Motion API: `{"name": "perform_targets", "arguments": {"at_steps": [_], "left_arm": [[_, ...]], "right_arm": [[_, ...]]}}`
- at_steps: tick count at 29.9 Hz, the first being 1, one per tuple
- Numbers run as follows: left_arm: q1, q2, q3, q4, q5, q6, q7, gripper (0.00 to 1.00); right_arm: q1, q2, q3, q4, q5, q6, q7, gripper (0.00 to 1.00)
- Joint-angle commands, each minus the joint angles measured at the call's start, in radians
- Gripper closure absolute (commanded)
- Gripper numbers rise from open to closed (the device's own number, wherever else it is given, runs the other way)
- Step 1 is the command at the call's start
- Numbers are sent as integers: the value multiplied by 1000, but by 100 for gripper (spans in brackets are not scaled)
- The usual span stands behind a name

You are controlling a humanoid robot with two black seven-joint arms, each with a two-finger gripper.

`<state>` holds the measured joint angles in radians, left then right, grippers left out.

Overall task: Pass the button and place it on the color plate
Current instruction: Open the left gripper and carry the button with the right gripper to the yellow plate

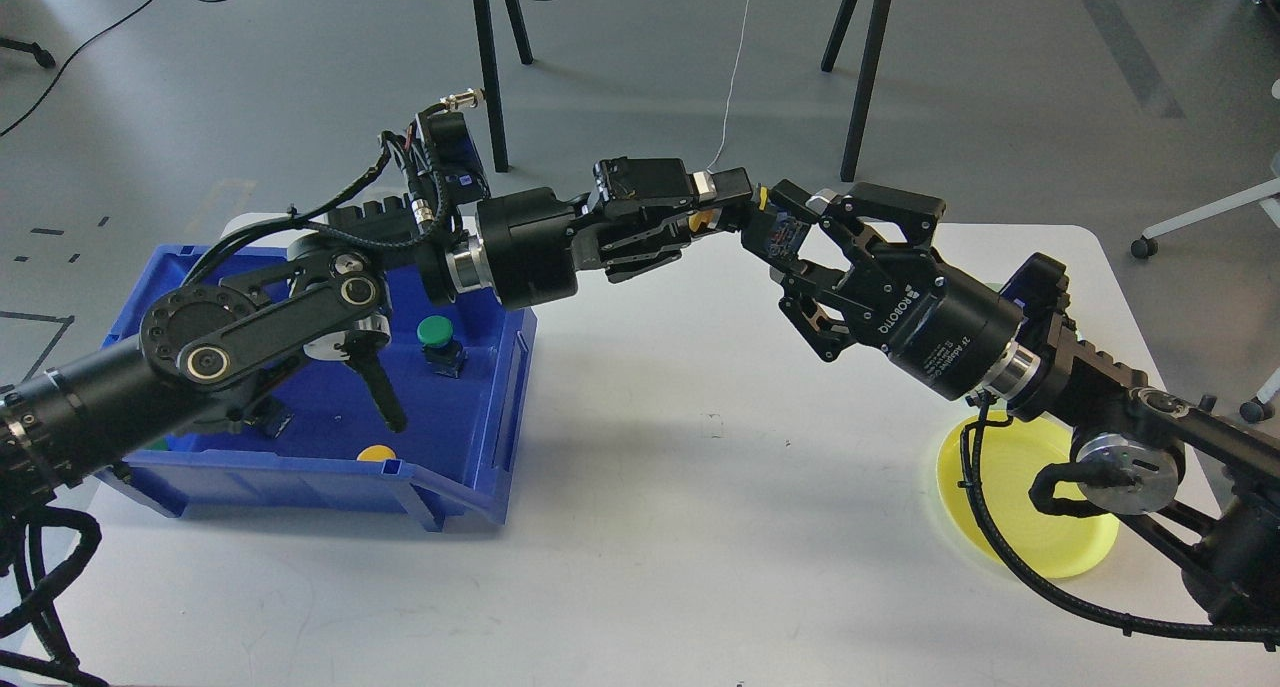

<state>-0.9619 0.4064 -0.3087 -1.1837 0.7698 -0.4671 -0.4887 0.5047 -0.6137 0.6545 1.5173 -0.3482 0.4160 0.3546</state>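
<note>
I expect the button to end up on its side when I lower it onto the yellow plate, because the button's base [781,231] points sideways into my right gripper.
My left gripper [745,214] is shut on a button [779,233] with a yellow cap and a blue base, and holds it in the air above the back of the white table. My right gripper [790,242] is closing on the button's base, with one finger above the button and one below it. I cannot tell whether they touch. A yellow plate [1035,527] lies on the table at the right, partly hidden under my right arm.
A blue bin [490,417] stands at the left of the table and holds a green button [433,332], a yellow button [377,454] and other parts half hidden by my left arm. Black stand legs rise behind the table.
</note>
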Motion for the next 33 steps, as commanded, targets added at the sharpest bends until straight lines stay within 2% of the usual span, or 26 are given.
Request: {"name": "perform_targets", "arguments": {"at_steps": [1, 5, 8, 14, 17, 20, 22, 31, 33], "left_arm": [[0, -3, -1, 2, -58, -4, 0, 11], [0, -3, -1, 7, -61, -7, 0, 9], [2, -3, -1, 6, -61, -7, 0, 8], [2, -3, -1, 7, -61, -7, 0, 8], [0, -3, 0, 7, -61, -7, 0, 8], [0, -4, 0, 7, -61, -4, 0, 8], [0, -4, 0, 7, -61, -2, 0, 8], [2, -4, 0, 7, -61, -1, 0, 8], [0, -6, 0, 7, -61, -1, 0, 8]], "right_arm": [[-23, -4, 7, 1, 0, -8, 0, 99], [-87, -14, 43, 3, 5, -43, 1, 99], [-202, 2, 152, 0, 47, -130, 6, 99], [-440, 88, 355, 3, 403, -435, -2, 99], [-480, 101, 372, 0, 455, -578, -2, 99], [-492, 127, 375, -6, 492, -771, -3, 99], [-509, 140, 376, -3, 523, -844, -3, 99], [-658, 150, 372, 52, 532, -844, 6, 99], [-666, 163, 372, 50, 531, -841, 6, 97]]}}
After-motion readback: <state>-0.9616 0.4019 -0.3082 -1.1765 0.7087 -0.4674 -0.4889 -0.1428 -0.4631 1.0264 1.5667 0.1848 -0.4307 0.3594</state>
